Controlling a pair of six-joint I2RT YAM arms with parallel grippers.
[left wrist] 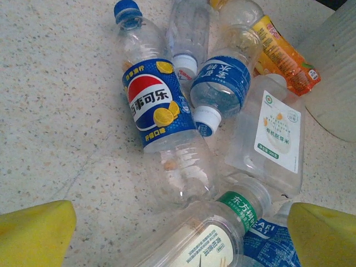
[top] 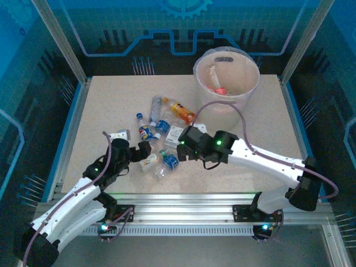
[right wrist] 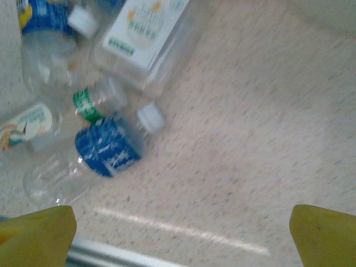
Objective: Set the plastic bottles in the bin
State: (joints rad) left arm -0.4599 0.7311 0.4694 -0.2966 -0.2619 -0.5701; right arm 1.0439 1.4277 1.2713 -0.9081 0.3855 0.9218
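Observation:
The front blue-label bottle has open table (top: 179, 173) beside it, so my right gripper should carry on toward that bottle's label (top: 170, 161) and close once its fingers stand around it.
Several plastic bottles (top: 161, 130) lie in a heap at the table's middle. The bin (top: 245, 92) stands at the back right with a red-labelled bottle (top: 218, 89) inside. My left gripper (top: 146, 151) is open at the heap's near-left side. In the left wrist view its gripper (left wrist: 181, 233) frames a clear bottle with a green band (left wrist: 211, 236); beyond lie a Pepsi bottle (left wrist: 158, 111), a blue-label water bottle (left wrist: 222, 83), a white-label bottle (left wrist: 272, 133) and an orange-label bottle (left wrist: 283, 53). My right gripper (top: 182, 149) is open over bare table (right wrist: 233, 167), with a blue-label bottle (right wrist: 105, 147) to its left.
The bin's wall (left wrist: 334, 72) shows at the right of the left wrist view. A raised blue-and-metal rim (top: 72, 128) borders the table, with a metal rail (top: 183, 203) along the near edge. Bare tabletop (top: 256, 128) lies right of the heap.

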